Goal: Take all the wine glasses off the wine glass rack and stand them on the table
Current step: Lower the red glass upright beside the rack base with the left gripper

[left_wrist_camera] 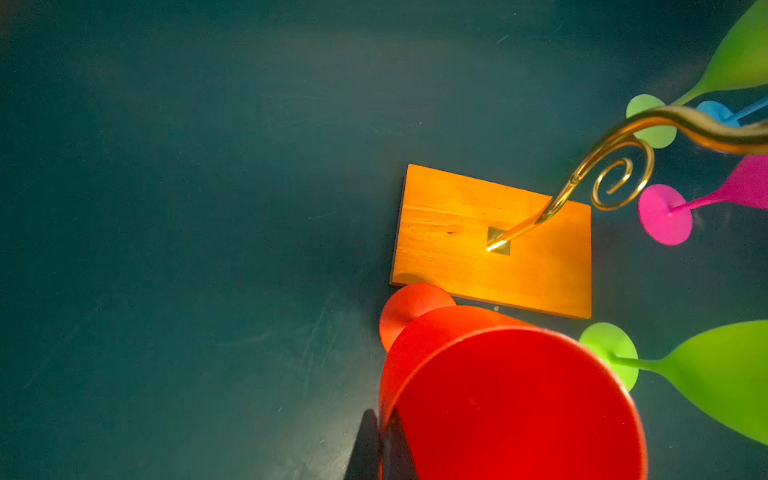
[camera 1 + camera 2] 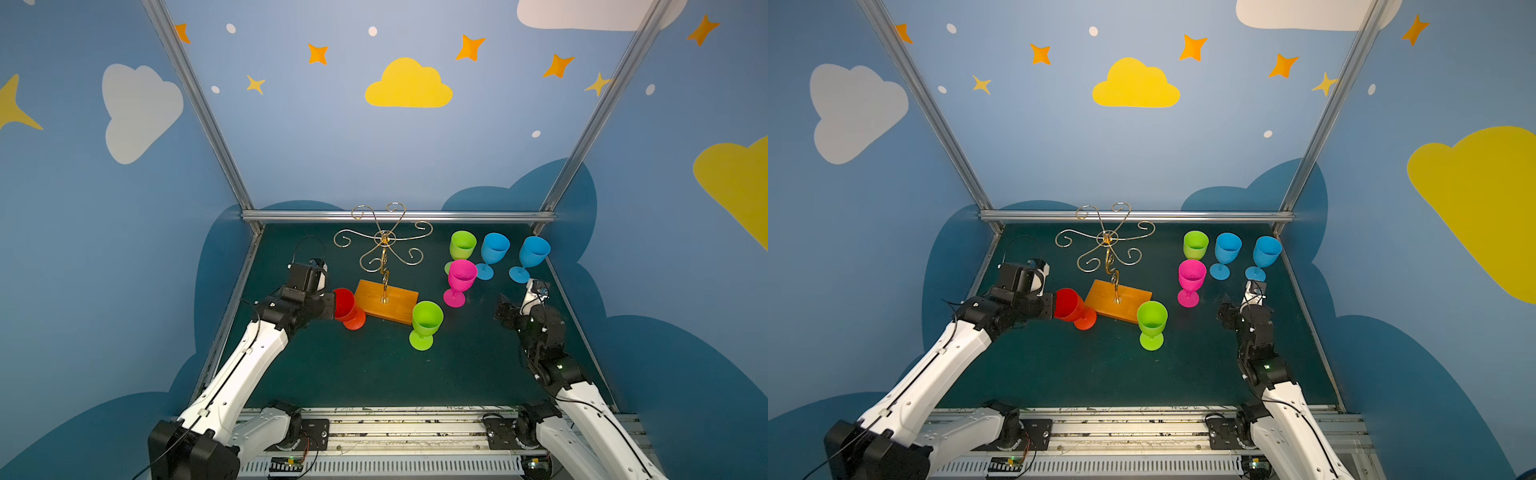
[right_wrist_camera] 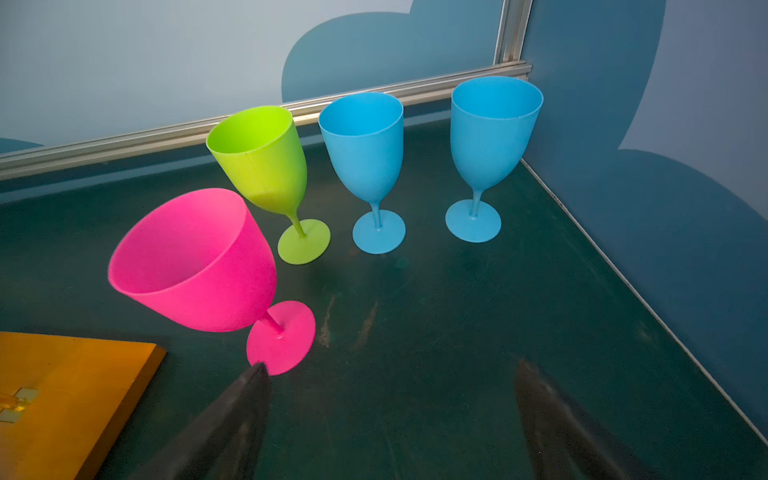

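The red wine glass leans with its foot [image 1: 414,310] next to the wooden base, so next my left gripper pulls the glass onto clear mat in front [image 2: 357,344] and sets it upright.
The wine glass rack [image 2: 384,245] [image 2: 1106,241] is a gold wire stand on an orange-brown wooden base [image 2: 386,301] [image 1: 457,232]; none of its scroll arms carries a glass. My left gripper [image 2: 331,305] [image 1: 380,419] is shut on the rim of a red wine glass [image 2: 347,309] [image 2: 1073,309] [image 1: 511,395], one finger inside the bowl and one outside. The glass is tilted, and its foot is low beside the base's left corner. Over bare mat, my right gripper [image 2: 505,303] [image 3: 390,365] stands open and empty, just right of the pink glass [image 3: 199,266].
A green glass [image 2: 426,320] stands upright in front of the base's right end. Pink [image 2: 461,276], green [image 2: 462,245] and two blue glasses [image 2: 494,248] [image 2: 534,251] stand at the back right. Walls and metal rails close in the dark green mat [image 2: 374,374].
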### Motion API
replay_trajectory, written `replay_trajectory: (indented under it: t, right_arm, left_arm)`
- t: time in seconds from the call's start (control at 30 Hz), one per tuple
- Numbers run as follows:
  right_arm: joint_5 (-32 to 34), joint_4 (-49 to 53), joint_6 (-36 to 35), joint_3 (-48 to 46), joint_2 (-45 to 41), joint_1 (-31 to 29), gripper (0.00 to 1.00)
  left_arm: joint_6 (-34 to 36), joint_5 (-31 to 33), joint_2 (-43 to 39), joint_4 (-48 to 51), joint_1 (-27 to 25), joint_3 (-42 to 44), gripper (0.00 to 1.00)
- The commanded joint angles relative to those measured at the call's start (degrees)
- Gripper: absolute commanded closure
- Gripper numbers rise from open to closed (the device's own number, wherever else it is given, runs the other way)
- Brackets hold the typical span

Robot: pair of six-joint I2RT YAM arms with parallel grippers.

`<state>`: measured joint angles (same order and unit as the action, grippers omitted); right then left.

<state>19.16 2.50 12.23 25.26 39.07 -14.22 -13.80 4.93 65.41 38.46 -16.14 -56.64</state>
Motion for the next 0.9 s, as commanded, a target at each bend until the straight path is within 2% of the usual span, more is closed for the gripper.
replay_trajectory:
  t: [0.0, 0.3, 0.37, 0.47, 0.63, 0.77, 0.87]
  right_arm:
    - [-1.8, -3.8, 0.5, 0.1, 0.5, 0.9, 0.1]
    - [-3.6, -5.2, 0.2, -0.3, 0.8, 3.5, 0.1]
    - [-4.3, -5.1, 0.3, -0.3, 0.7, 4.0, 0.1]
    - [-5.0, -4.8, 0.4, -0.2, 0.5, 4.5, 0.1]
    - [-5.4, -4.1, 0.2, -0.2, -0.6, 4.9, 0.1]
    - [-5.7, -3.8, 0.1, -0.2, -1.0, 5.2, 0.1]
    - [-6.0, -3.4, 0.2, 0.0, -1.3, 5.2, 0.1]
  left_arm:
    - [-1.8, 0.1, 3.9, -2.2, 0.1, -1.6, 0.97]
    - [-2.4, -1.1, 6.1, -4.4, -0.3, -0.4, 0.92]
    - [-2.0, -0.9, 5.0, -3.7, -0.3, -0.9, 0.96]
    - [-0.4, -1.5, 2.3, -2.3, -0.3, -1.9, 0.97]
    - [2.4, -2.0, 0.6, 5.6, -0.3, -5.7, 0.97]
    - [2.2, -5.3, -0.3, 7.6, -0.4, -5.1, 0.97]
    - [2.3, -5.0, 0.3, 8.5, -1.5, -4.3, 0.97]
